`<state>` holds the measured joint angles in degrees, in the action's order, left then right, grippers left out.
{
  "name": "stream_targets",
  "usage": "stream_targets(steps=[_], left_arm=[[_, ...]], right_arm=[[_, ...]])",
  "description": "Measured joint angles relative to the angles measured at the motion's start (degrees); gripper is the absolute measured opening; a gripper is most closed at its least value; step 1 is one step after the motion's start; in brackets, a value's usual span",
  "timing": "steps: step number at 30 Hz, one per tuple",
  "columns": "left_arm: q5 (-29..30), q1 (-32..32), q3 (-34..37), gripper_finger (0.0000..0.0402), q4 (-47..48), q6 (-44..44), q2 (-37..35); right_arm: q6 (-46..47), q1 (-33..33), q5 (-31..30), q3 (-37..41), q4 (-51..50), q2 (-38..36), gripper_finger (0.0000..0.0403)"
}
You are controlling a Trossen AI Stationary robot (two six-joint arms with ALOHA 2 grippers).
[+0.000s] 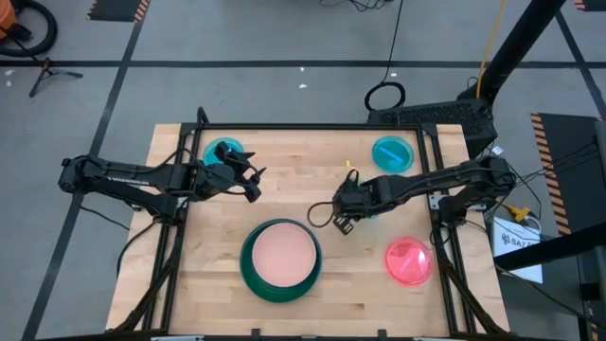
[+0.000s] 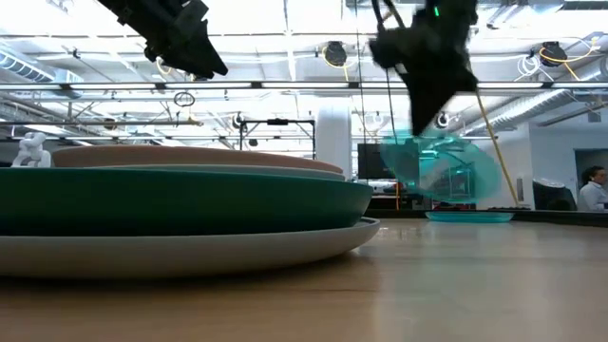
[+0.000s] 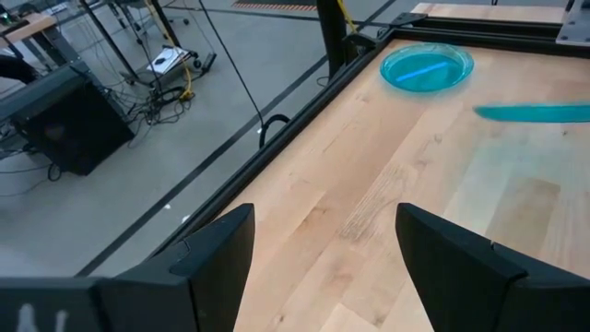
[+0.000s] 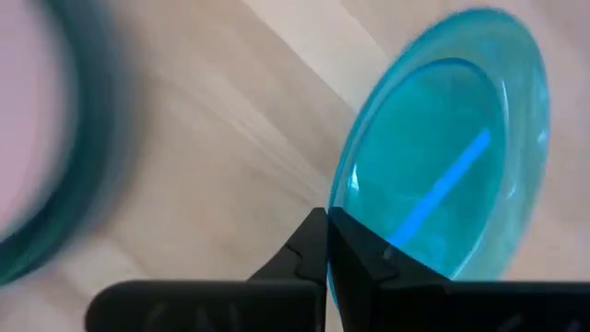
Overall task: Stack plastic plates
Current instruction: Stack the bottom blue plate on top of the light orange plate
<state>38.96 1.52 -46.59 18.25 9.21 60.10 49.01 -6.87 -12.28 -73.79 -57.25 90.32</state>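
The robot's right gripper keeps carrying the cyan plate, which hangs by its rim, until its middle lines up with the middle of the wider salmon-pink plate, which lies empty.
My right gripper hangs above the middle of the table, shut on a small translucent cyan plate. That plate also shows edge-on in the left wrist view. At the near middle, a salmon-pink plate lies in a dark green plate, and the green one rests on a grey plate. My left gripper waits open at the far left, above a second cyan plate. A third cyan plate lies flat at the far right. A pink-red plate lies at the near right. My right gripper pinches the cyan plate's rim between its two fingers. The fingers come from above, pointing steeply down. The plate is lifted clear of the table and hangs tilted, nearly on edge, below the fingers.
A black frame rail runs along the table's far edge, and frame legs stand at both sides. Bare wood lies between the two far cyan plates. A person is in the room beyond the table.
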Motion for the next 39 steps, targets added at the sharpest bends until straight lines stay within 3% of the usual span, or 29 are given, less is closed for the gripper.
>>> stream_targets(steps=[3, 8, 14, 28, 39], left_arm=[[0.00, 0.00, 0.00, 0.0267, 0.01, -0.11, 0.00], [0.00, 0.00, 0.00, 0.0267, 0.01, -0.44, 0.00], [0.00, 0.00, 0.00, 0.0267, -0.04, -0.50, 0.00], [0.00, 0.00, 0.00, 0.0267, -0.07, -0.46, 0.00], [0.00, 0.00, 0.00, 0.0267, -0.03, -0.37, 0.00]], right_arm=[[-10.10, -2.45, -1.21, -3.58, 3.31, -0.06, 0.0001], [-28.93, -6.99, -1.02, -5.00, 17.63, -0.04, 0.0001], [-42.54, -10.78, 2.86, -5.04, 27.68, 2.22, 0.0001], [-48.79, -12.00, 12.45, -5.02, 34.10, 10.37, 0.0002], [-50.26, -11.85, 12.37, -5.02, 36.47, 10.56, 0.0061]])
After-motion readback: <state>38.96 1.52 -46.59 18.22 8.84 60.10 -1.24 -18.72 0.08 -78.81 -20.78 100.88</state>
